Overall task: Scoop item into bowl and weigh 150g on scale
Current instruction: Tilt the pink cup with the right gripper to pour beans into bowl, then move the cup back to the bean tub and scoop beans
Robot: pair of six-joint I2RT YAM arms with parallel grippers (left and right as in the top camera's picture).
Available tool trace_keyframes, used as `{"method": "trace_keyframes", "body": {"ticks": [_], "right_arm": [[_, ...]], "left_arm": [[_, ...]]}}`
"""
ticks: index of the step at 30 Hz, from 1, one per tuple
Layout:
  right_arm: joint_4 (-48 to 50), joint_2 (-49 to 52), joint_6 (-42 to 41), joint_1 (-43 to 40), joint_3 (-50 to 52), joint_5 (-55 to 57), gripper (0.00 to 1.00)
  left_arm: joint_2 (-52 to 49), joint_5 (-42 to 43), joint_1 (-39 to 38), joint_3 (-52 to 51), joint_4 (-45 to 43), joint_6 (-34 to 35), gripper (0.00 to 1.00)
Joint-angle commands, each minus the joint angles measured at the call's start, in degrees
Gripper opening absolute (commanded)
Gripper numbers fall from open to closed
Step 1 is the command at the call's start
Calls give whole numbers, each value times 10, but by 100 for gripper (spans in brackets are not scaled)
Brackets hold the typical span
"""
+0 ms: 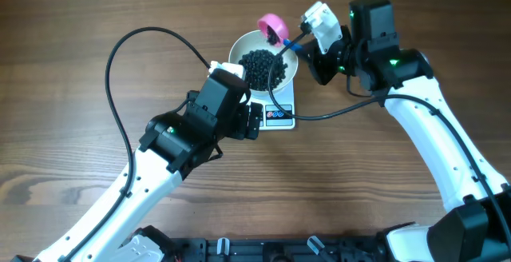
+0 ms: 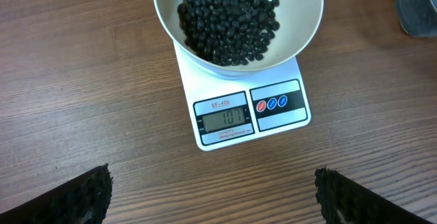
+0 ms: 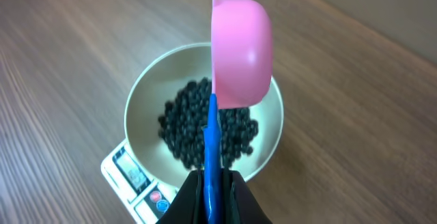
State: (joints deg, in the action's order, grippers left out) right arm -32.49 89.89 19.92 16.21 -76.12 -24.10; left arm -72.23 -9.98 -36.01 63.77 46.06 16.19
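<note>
The scale's display (image 2: 224,119) shows less than 150g. My right gripper should take the scoop from the bowl back to the container (image 2: 418,11) and scoop up more of the item.
A white bowl (image 1: 239,50) stands on the scale (image 1: 281,118), partly filled with the black bead-like item (image 1: 262,66). My right gripper (image 3: 217,177) is shut on the blue handle of a pink scoop (image 3: 239,53), which hangs over the bowl's far rim with its rounded back toward the camera, so its inside is hidden. In the overhead view the scoop (image 1: 274,27) sits at the bowl's back edge. My left gripper (image 2: 213,183) stands wide open and empty over the table, just in front of the scale's display (image 2: 224,120), which shows lit digits.
A black cable (image 1: 275,86) runs across the bowl's right side and the scale. Another cable loops (image 1: 120,62) over the table at the left. The grey edge of a container (image 2: 416,9) shows at the top right of the left wrist view.
</note>
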Motion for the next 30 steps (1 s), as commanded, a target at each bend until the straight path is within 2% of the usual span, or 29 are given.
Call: {"method": "trace_keyframes", "body": {"ticks": [1, 6, 9, 14, 18, 20, 22, 25, 30], "right_arm": [[-28, -12, 58, 1, -5, 67, 4], [-17, -12, 76, 33, -5, 78, 4], [-15, -12, 87, 60, -5, 139, 4], [-13, -12, 83, 58, -5, 127, 4], [0, -18, -9, 44, -5, 121, 4], [7, -51, -57, 15, -5, 121, 4], [-19, -97, -66, -43, -5, 122, 4], [-102, -136, -66, -150, -5, 125, 4], [-227, -138, -66, -277, -5, 179, 4]], "left_arm": [[-1, 5, -2, 9, -2, -8, 100], [-1, 5, -2, 9, -2, -8, 100], [-1, 5, -2, 9, -2, -7, 100], [-1, 5, -2, 9, -2, -8, 100], [-1, 5, -2, 9, -2, -7, 100], [-1, 5, -2, 9, -2, -8, 100], [-1, 5, -2, 9, -2, -8, 100], [-1, 5, -2, 9, -2, -7, 100], [-1, 5, -2, 9, -2, -8, 100]]}}
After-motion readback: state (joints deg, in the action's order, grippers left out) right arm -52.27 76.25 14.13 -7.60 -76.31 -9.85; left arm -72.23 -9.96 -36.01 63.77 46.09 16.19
